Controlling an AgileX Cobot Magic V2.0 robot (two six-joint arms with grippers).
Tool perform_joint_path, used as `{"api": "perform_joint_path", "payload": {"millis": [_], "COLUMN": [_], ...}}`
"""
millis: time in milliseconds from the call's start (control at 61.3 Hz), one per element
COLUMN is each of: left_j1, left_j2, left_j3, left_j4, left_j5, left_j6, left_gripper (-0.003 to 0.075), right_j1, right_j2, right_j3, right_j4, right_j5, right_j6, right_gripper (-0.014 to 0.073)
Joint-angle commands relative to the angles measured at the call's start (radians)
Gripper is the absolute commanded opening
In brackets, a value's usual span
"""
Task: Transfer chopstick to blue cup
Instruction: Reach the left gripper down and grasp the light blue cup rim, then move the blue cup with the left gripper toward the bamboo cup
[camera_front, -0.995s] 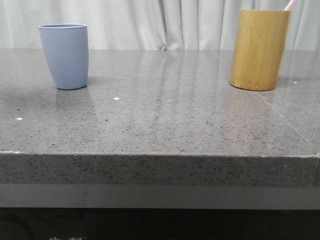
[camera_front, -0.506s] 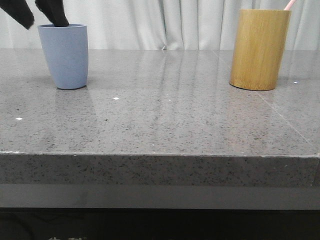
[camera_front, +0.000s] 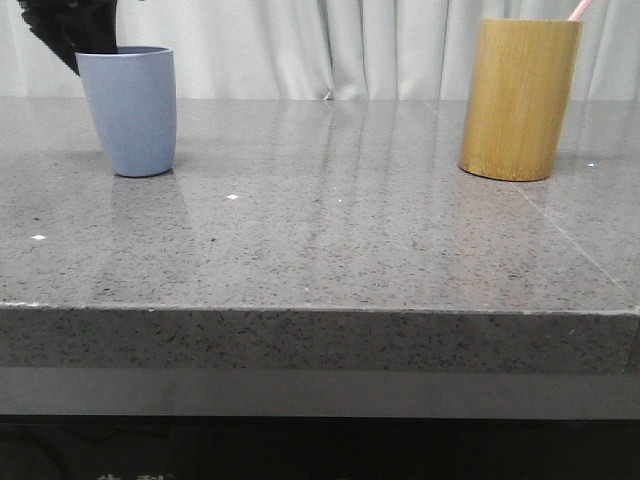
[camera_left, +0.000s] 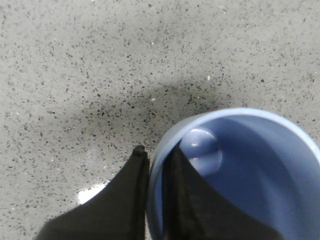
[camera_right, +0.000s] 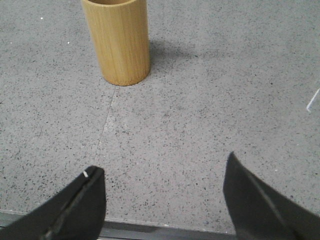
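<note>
My left gripper is holding the upright blue cup (camera_front: 145, 52) by its rim and mid-table (camera_front: 310, 178) is open, so I should carry on moving the cup there until it stands level.
The blue cup (camera_front: 130, 115) stands upright at the table's far left. My left gripper (camera_front: 75, 30) comes down at its left rim. In the left wrist view the gripper (camera_left: 156, 150) is shut on the cup's wall (camera_left: 250, 175), with one finger inside and one outside. The cup's inside looks empty. A pink chopstick tip (camera_front: 578, 9) sticks out of the tan bamboo cylinder (camera_front: 518, 100) at the far right. My right gripper (camera_right: 162, 172) is open and empty over the table's near edge, well short of the bamboo cylinder (camera_right: 117, 40). The right gripper is out of the front view.
The grey speckled stone table (camera_front: 330, 230) stretches between the two cups. Its front edge (camera_right: 165, 230) lies just under my right fingers. A pale curtain (camera_front: 330, 45) hangs behind the table.
My left gripper came into the front view from above, dropped to the blue cup's left rim and closed on its wall. The cups and the chopstick have not moved.
</note>
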Motion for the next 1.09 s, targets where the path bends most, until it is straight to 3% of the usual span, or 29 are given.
{"api": "perform_joint_path", "payload": {"millis": [0,180,604,1077], "left_j1": [-0.011,-0.06,-0.295,-0.332], "left_j2": [-0.054,-0.054,-0.017,0.067], "left_j3": [-0.051,-0.104,-0.213,-0.277], "left_j4": [-0.003,-0.005,-0.005,0.011], "left_j5": [-0.017,0.004,0.033,0.041], "left_j6": [-0.011,-0.011,-0.004,-0.004], "left_gripper": [-0.0019,-0.0019,-0.0019,-0.0019], "right_j1": [0.0,0.0,0.0,0.0], "right_j2": [0.017,0.016,0.016,0.016], "right_j3": [-0.026,-0.026,-0.026,-0.026], "right_j4": [0.008,0.008,0.008,0.008], "right_j5": [-0.077,-0.079,-0.078,-0.076], "right_j6": [-0.006,-0.006,-0.006,-0.006], "right_gripper": [0.0518,0.0518,0.0518,0.0518]}}
